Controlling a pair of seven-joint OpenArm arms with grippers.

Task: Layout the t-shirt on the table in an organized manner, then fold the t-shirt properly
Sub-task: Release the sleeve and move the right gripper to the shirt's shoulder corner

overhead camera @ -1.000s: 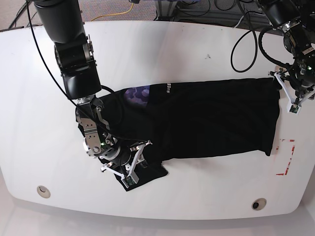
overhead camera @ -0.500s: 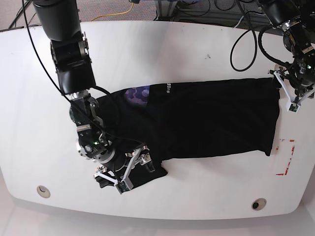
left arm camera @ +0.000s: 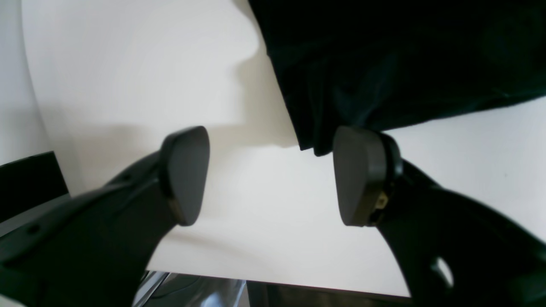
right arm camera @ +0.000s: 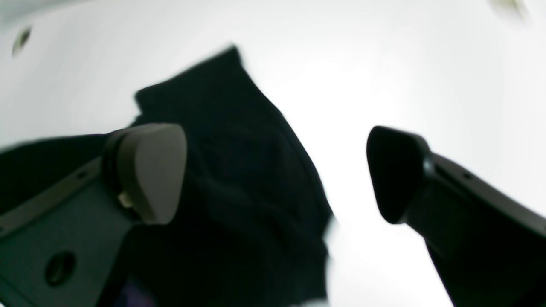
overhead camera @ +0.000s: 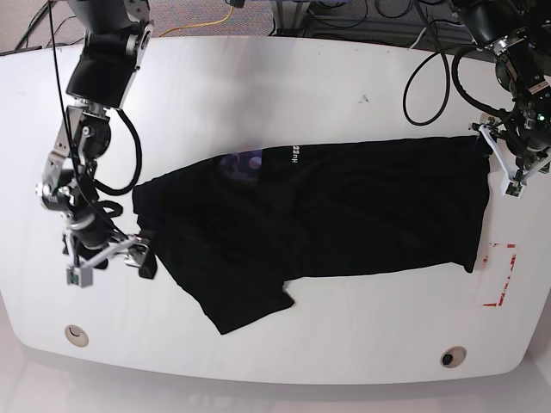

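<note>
Next, my right gripper swings back to the black t-shirt's side corner (overhead camera: pixel 143 198) and pinches that folded cloth (right arm camera: pixel 302 256), because the corner is doubled over, farther back than my right gripper's fingers.
The black t-shirt (overhead camera: pixel 344 211) lies spread across the middle of the white table (overhead camera: pixel 301 86), with one sleeve (overhead camera: pixel 245 301) pointing toward the front edge. My right gripper (overhead camera: pixel 116 258) hovers open just left of the shirt's left edge. In the right wrist view its fingers (right arm camera: pixel 149 170) stand wide apart above the dark cloth (right arm camera: pixel 239 179), holding nothing. My left gripper (overhead camera: pixel 504 163) is open at the shirt's right edge. In the left wrist view the shirt's corner (left arm camera: pixel 384 64) ends right by one pad (left arm camera: pixel 362 175), and nothing is between the pads.
A red tape outline (overhead camera: pixel 501 275) marks the table at the right, beside the shirt's lower corner. Two round grommet holes (overhead camera: pixel 76 334) (overhead camera: pixel 452 356) sit near the front edge. Black cables (overhead camera: pixel 430 77) loop over the far right of the table.
My right gripper has opened, let go of the front sleeve and pulled back to the left, off the shirt. The sleeve now lies flat. The left arm has not moved.
</note>
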